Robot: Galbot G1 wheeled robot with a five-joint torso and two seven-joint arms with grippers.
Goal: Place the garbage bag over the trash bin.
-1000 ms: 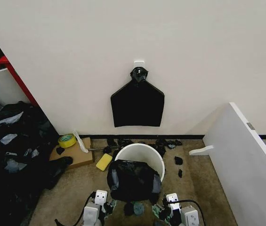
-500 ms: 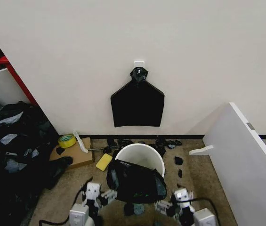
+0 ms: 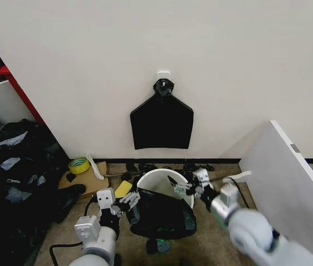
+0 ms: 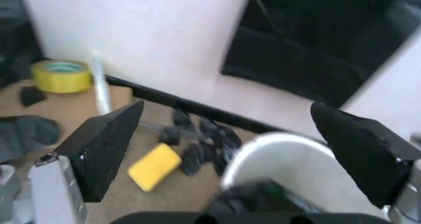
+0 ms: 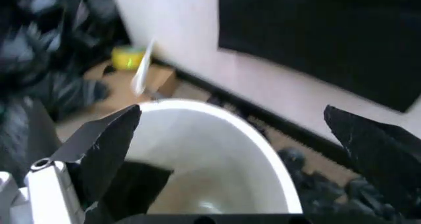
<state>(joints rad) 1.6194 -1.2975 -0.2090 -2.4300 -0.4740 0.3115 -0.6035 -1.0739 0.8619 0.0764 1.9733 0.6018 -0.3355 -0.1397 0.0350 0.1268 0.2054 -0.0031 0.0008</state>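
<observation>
My right gripper will take hold of the trash bin's bare rim (image 3: 159, 170) next, not the garbage bag (image 3: 163, 215), because the bag hangs over the trash bin's near side while the bin's right rim is uncovered.
The white trash bin (image 3: 159, 178) stands on the carpet near the wall. The glossy black garbage bag (image 3: 162, 217) hangs crumpled over its near rim and front side. My left gripper (image 3: 129, 199) is open at the bag's left edge, beside the bin. Over the bin's right rim, my right gripper (image 3: 178, 186) is also open. The left wrist view has the left gripper (image 4: 226, 105) spread wide, with the bin rim (image 4: 289, 147) and the bag (image 4: 257, 204) beyond it. In the right wrist view the right gripper (image 5: 232, 108) is spread above the bin (image 5: 217, 135), holding nothing.
A flat bundle of black bags (image 3: 162, 119) hangs from a wall hook. A yellow sponge (image 3: 122, 190), a tape roll (image 3: 78, 165) on cardboard (image 3: 92, 185) and black scraps (image 3: 198, 167) lie near the bin. A white board (image 3: 289, 188) leans at right; heaped black bags (image 3: 18, 166) fill the left.
Both arms came up from the bottom edge toward the bin: the left gripper reached the bag's left side, the right swung over the bin's right rim. The bag spread slightly wider.
</observation>
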